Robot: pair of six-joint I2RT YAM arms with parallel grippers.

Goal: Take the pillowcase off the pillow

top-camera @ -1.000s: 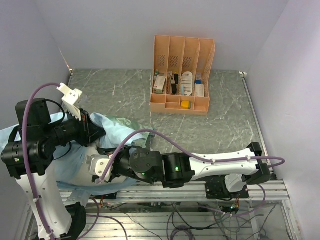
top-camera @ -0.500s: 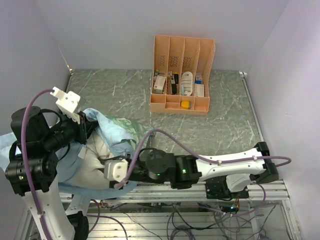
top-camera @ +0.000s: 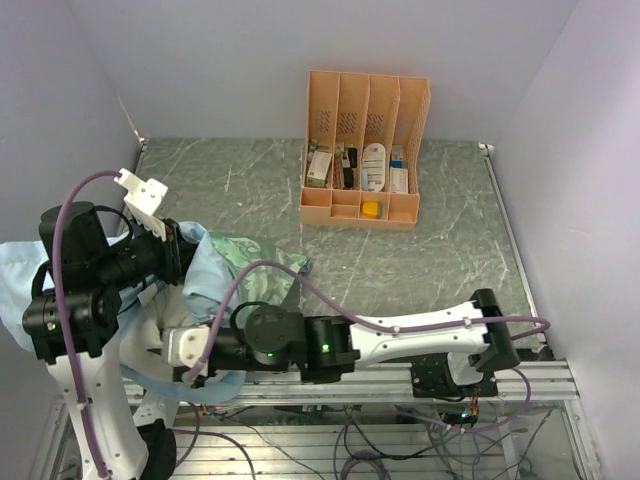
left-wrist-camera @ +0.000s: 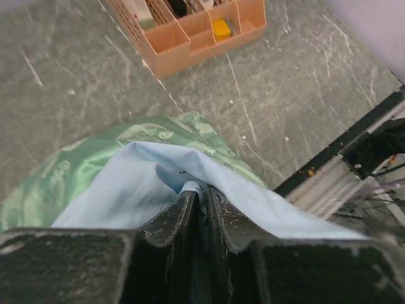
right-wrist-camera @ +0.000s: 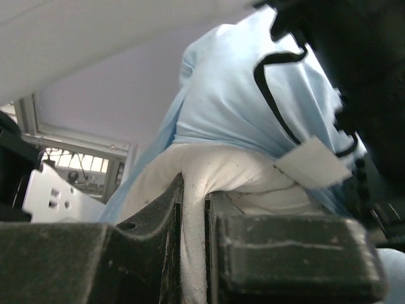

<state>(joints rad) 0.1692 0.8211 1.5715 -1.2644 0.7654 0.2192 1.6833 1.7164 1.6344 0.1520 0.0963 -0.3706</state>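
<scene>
Next, I move my left gripper off the pillowcase's fold point(left-wrist-camera: 183, 166) to take the pillow point(top-camera: 142, 342) while my right gripper holds the pillowcase, as my right gripper reaches across to the pillow.
The pillowcase point(top-camera: 245, 265) is bunched at the table's near left, its mint-green swirl face up and its light blue face lying beneath the left arm. My left gripper point(top-camera: 190, 255) is shut on a fold of its light blue side point(left-wrist-camera: 158, 183); in the left wrist view the gripper point(left-wrist-camera: 202, 191) pinches that fold. The off-white pillow point(top-camera: 150, 328) lies under the pillowcase, mostly hidden. My right gripper point(top-camera: 172, 348) reaches across to it. In the right wrist view this gripper point(right-wrist-camera: 193, 190) is shut on a ridge of the pillow point(right-wrist-camera: 221, 171), with the pillowcase point(right-wrist-camera: 228, 107) above it.
An orange file rack point(top-camera: 365, 150) holding small items stands at the back centre; it also shows in the left wrist view point(left-wrist-camera: 190, 31). Walls close in the left, back and right. The metal rail point(top-camera: 400, 385) runs along the near edge.
My right gripper has moved left and nearer, and is on the exposed part of the pillow. My left gripper has shifted slightly with the pillowcase, and more of the green face now shows.
</scene>
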